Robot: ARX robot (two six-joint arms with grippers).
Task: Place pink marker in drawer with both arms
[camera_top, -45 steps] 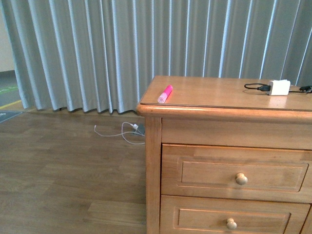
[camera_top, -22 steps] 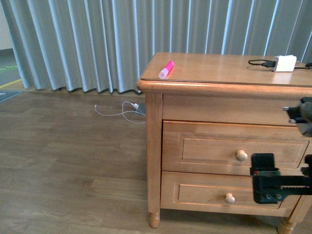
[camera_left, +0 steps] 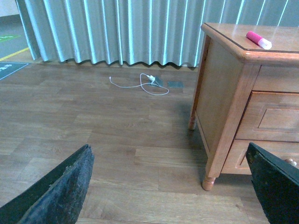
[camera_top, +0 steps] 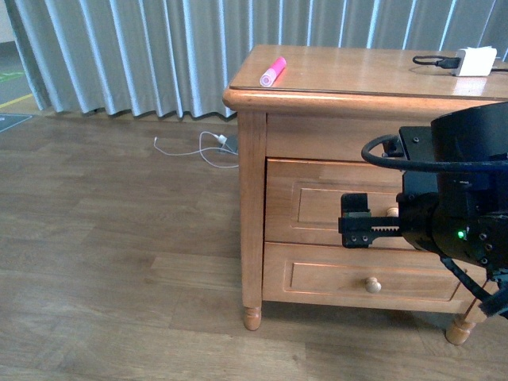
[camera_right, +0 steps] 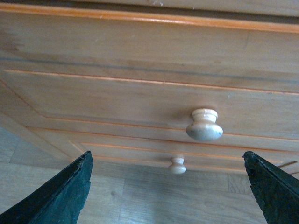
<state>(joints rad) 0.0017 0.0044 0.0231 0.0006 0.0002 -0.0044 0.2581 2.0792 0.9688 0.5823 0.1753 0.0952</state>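
Note:
The upper drawer [camera_left: 276,116] is separated from the lower one by a seam [camera_left: 265,141], so the upper drawer will slide straight out by itself when I pull its pale knob.
The pink marker [camera_top: 272,71] lies on the near left corner of the wooden cabinet's top [camera_top: 357,75]; it also shows in the left wrist view [camera_left: 258,39]. Two like drawer fronts are shut. My right gripper [camera_top: 353,222] is open and empty in front of the upper drawer [camera_top: 309,208], close to its pale knob [camera_right: 204,125], with its fingers [camera_right: 65,196] spread wide. The lower knob [camera_right: 177,164] sits below. My left gripper [camera_left: 168,186] is open and empty over the floor, left of the cabinet; it is out of the front view.
A white charger [camera_top: 474,61] with a black cable sits at the cabinet top's back right. A white cable [camera_top: 202,143] lies on the wood floor by the grey curtain [camera_top: 143,48]. The cabinet stands on turned legs [camera_top: 252,317].
The front view has shifted, so the cabinet sits higher in it. My right arm has come into view from the right and risen from the lower drawer to the upper one.

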